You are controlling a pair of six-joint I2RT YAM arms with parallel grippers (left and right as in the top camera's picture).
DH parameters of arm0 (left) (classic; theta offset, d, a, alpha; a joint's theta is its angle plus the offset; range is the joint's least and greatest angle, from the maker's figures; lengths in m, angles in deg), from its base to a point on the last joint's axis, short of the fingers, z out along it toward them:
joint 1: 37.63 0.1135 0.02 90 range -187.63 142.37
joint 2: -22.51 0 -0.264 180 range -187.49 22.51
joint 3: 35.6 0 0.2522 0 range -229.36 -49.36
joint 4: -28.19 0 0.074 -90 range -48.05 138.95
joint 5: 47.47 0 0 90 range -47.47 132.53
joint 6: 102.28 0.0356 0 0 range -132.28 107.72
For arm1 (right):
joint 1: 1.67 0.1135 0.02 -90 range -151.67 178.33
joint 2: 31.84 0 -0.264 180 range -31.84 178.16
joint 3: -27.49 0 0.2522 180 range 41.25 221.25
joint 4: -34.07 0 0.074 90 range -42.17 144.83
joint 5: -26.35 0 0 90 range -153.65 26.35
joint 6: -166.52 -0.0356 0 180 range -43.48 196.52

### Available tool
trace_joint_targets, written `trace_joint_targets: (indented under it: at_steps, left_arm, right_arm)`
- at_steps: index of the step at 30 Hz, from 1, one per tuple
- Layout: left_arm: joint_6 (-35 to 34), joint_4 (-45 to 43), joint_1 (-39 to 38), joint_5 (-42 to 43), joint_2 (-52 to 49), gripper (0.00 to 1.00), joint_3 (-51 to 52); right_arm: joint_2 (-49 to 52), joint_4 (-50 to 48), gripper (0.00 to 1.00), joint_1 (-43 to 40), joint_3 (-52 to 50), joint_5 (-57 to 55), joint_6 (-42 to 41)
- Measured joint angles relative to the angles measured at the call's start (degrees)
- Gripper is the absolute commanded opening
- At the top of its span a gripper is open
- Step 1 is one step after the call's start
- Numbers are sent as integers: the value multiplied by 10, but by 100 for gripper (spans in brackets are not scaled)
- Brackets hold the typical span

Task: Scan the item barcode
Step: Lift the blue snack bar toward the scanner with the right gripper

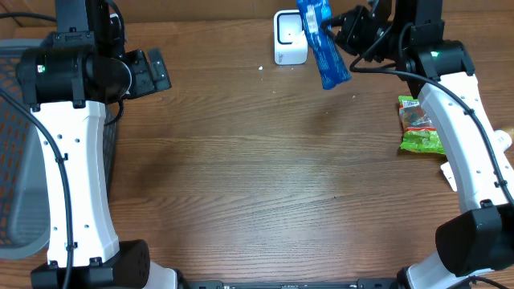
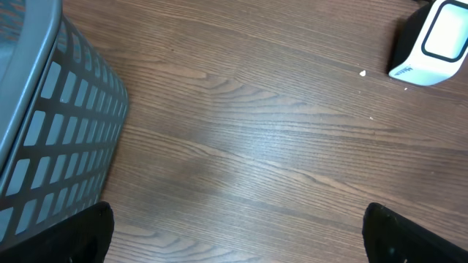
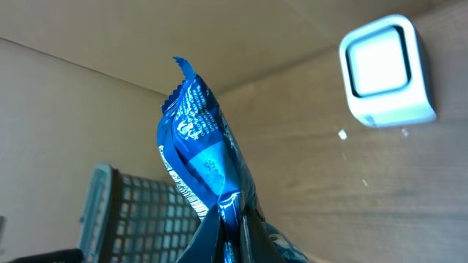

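Observation:
The blue snack packet's barcode stripes (image 3: 188, 191) point away from the white scanner, so next my right gripper swings around and turns them to the scanner's window (image 1: 291, 29).
A blue snack packet (image 1: 321, 44) hangs in the air at the back of the table, right beside the white barcode scanner (image 1: 289, 37). My right gripper (image 1: 336, 30) is shut on the packet (image 3: 205, 161), whose barcode stripes show along its left edge; the scanner (image 3: 386, 69) sits beyond it to the upper right. My left gripper (image 1: 152, 71) stands open over bare wood at the back left, nothing between its fingertips (image 2: 95, 230). The left wrist view shows the scanner (image 2: 433, 40) at its top right.
A grey mesh basket (image 1: 16, 144) stands at the left table edge, its wall (image 2: 51, 124) close to my left gripper. A green snack packet (image 1: 419, 128) lies at the right, under the right arm, with a white item (image 1: 504, 140) near it.

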Motion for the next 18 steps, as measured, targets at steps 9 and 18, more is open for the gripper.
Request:
trace_joint_targets:
  at_steps: [9, 18]
  left_arm:
    - [0, 0, 0, 0, 0, 100, 0]
    - [0, 0, 0, 0, 0, 100, 0]
  right_arm:
    - [0, -50, 4, 10, 0, -6, -24]
    - [0, -18, 4, 31, 3, -88, 12]
